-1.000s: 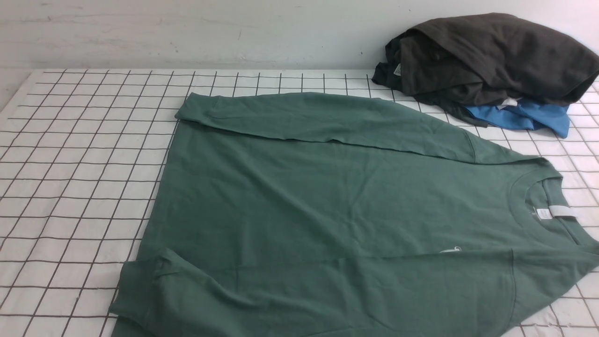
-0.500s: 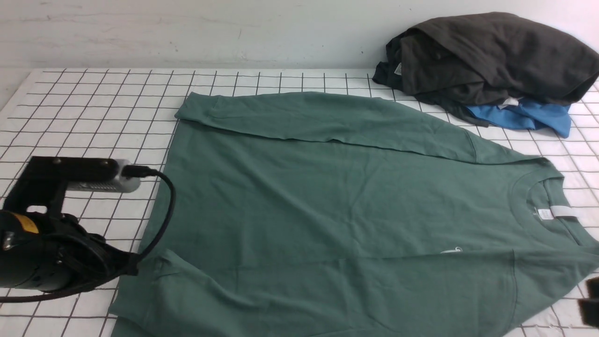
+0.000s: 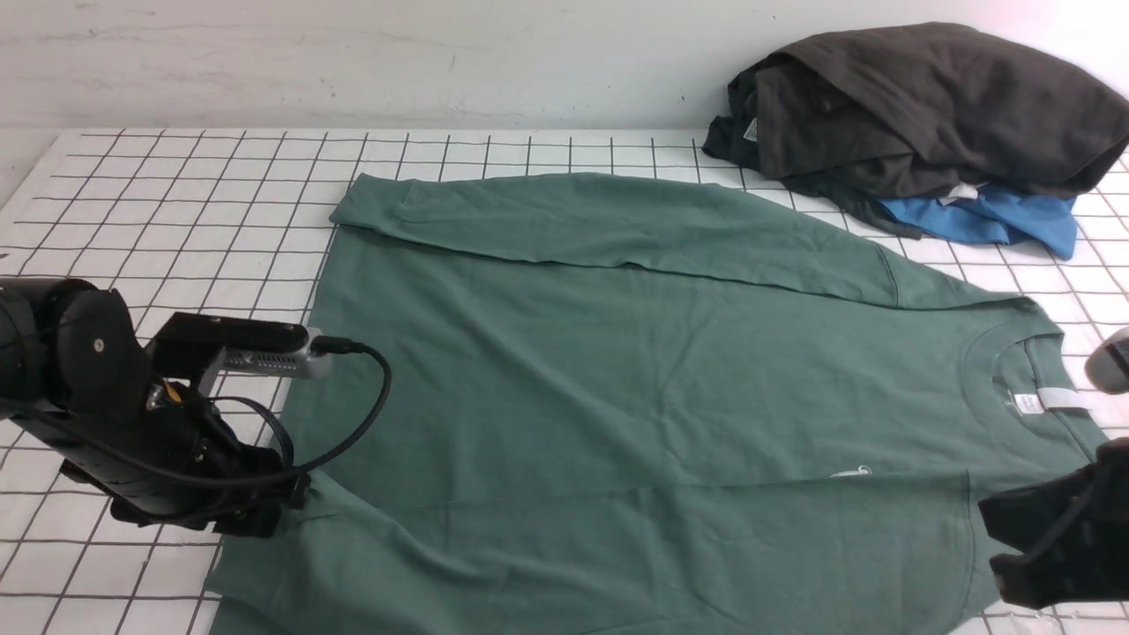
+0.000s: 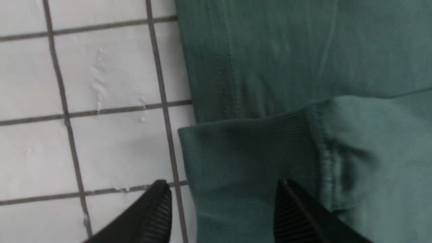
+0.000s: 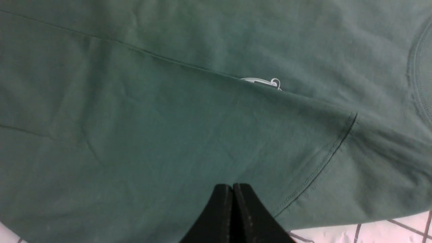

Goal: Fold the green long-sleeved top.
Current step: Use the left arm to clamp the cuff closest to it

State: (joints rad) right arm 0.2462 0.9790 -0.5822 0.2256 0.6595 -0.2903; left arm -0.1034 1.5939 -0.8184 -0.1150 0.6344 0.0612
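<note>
The sleeve point(image 3: 635, 556) will bend in the middle and leave the body flat when I carry its cuff, because the near sleeve's free edge point(image 3: 635, 489) lies over the body.
The green long-sleeved top point(image 3: 635, 388) lies flat on the checked table, neck point(image 3: 1023, 388) to the right, with both sleeves folded across the body. My left arm point(image 3: 132, 423) hangs over the near-left corner. In the left wrist view my left gripper point(image 4: 222, 187) is open, and the near sleeve's ribbed cuff point(image 4: 243, 148) lies between its fingers, ungripped. My right arm point(image 3: 1058, 529) is at the near right edge. My right gripper point(image 5: 233, 187) is shut with nothing in it, above the near sleeve beside the shoulder seam point(image 5: 324, 162) and the small white chest mark point(image 5: 263, 82).
A heap of clothes sits at the back right: a dark grey-brown garment point(image 3: 926, 106) over a bright blue one point(image 3: 988, 220). The white, black-gridded tablecloth point(image 3: 176, 220) shows bare to the left of the top. A pale wall point(image 3: 353, 62) closes the far side.
My left arm came in from the left to the near cuff and its jaws opened. My right arm entered at the near right. The top has not moved.
</note>
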